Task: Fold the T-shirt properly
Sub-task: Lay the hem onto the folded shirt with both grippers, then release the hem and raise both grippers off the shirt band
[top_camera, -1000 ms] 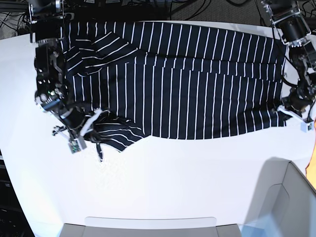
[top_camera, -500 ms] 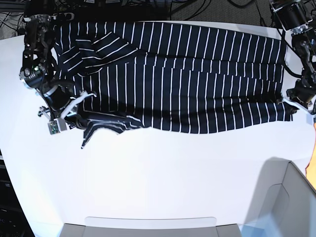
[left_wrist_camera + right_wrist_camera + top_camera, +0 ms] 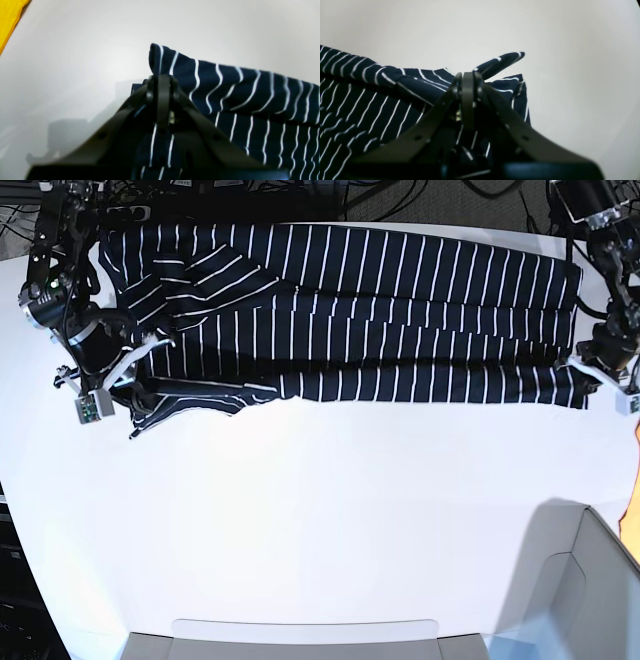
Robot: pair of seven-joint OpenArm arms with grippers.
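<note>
I should go on pulling the T-shirt's far edge (image 3: 400, 384) back over the body (image 3: 225, 335) with my right gripper, as the edge is straight between both grippers. I should let go once it lies flat.
The T-shirt (image 3: 350, 320), dark navy with thin white pinstripes, lies stretched across the near half of the white table, its far edge lifted and pulled back. My left gripper (image 3: 592, 378) is shut on the shirt's far left corner; the left wrist view shows its jaws closed (image 3: 161, 82) on the striped cloth (image 3: 250, 100). My right gripper (image 3: 128, 385) is shut on the far right corner by the sleeve; the right wrist view shows closed jaws (image 3: 467, 80) pinching bunched fabric (image 3: 370, 100).
The white table (image 3: 320, 520) spreads beyond the shirt. A grey bin (image 3: 570, 600) stands at the far left corner, and a grey tray edge (image 3: 300, 635) runs along the far side. Something yellow (image 3: 10, 15) lies beyond the table's left edge.
Both grippers have carried the shirt's far edge back toward my base. The shirt's visible band has grown narrower and the far edge now runs straighter.
</note>
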